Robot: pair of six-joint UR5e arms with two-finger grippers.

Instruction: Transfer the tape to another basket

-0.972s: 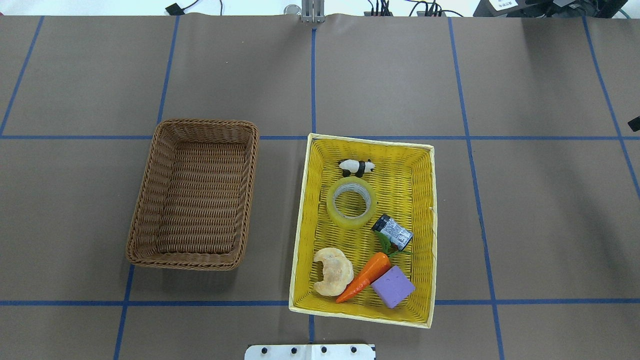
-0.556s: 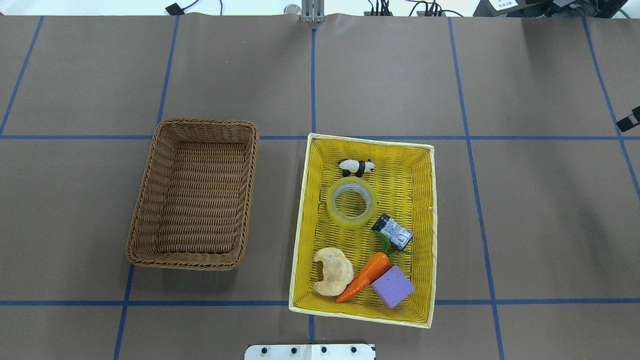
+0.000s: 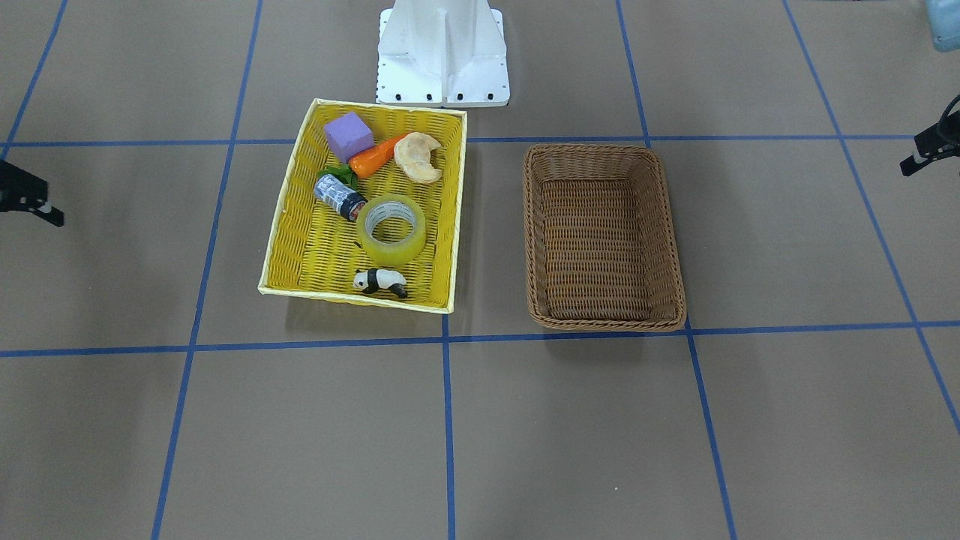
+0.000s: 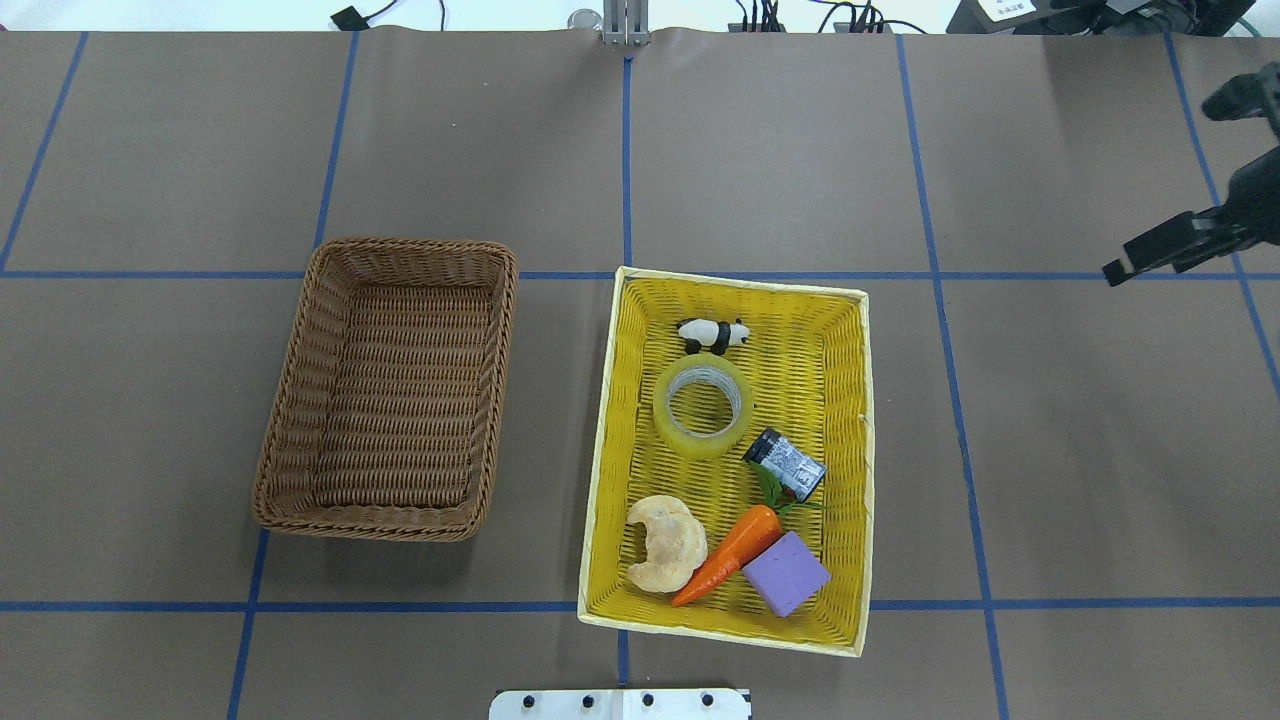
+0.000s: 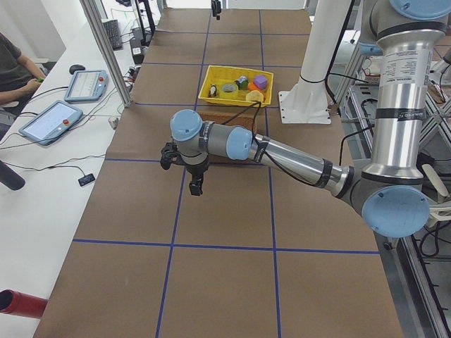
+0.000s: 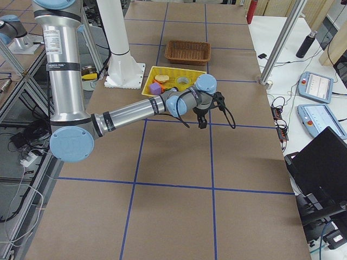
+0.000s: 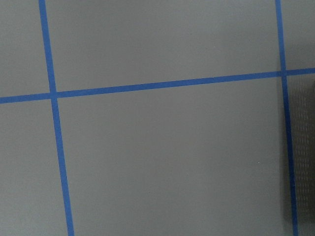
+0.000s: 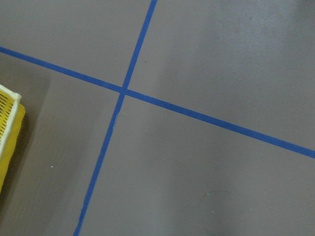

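My right gripper should keep going toward the tape's near rim until the fingers are on both sides of that rim, because the tape is flat and uncovered in the yellow basket.
The tape (image 4: 703, 404) lies flat in the yellow basket (image 4: 603, 450), between a panda figure and a grey-and-black cylinder; it also shows in the front view (image 3: 391, 229). The brown wicker basket (image 4: 385, 390) stands to its left with nothing in it, and shows in the front view (image 3: 604, 236). My right gripper (image 4: 1125, 265) hovers over bare table far right of the yellow basket. My left gripper (image 3: 911, 166) shows at the front view's right edge, beyond the brown basket. I cannot tell whether either gripper is open or shut.
The yellow basket also holds a panda figure (image 4: 713, 334), a grey-and-black cylinder (image 4: 785, 464), a toy carrot (image 4: 732, 553), a purple block (image 4: 786, 573) and a bread piece (image 4: 665, 543). The robot base (image 3: 443, 52) stands behind the baskets.
My right gripper has come further into the overhead view from the right edge, moving left. The baskets and their contents have not moved.
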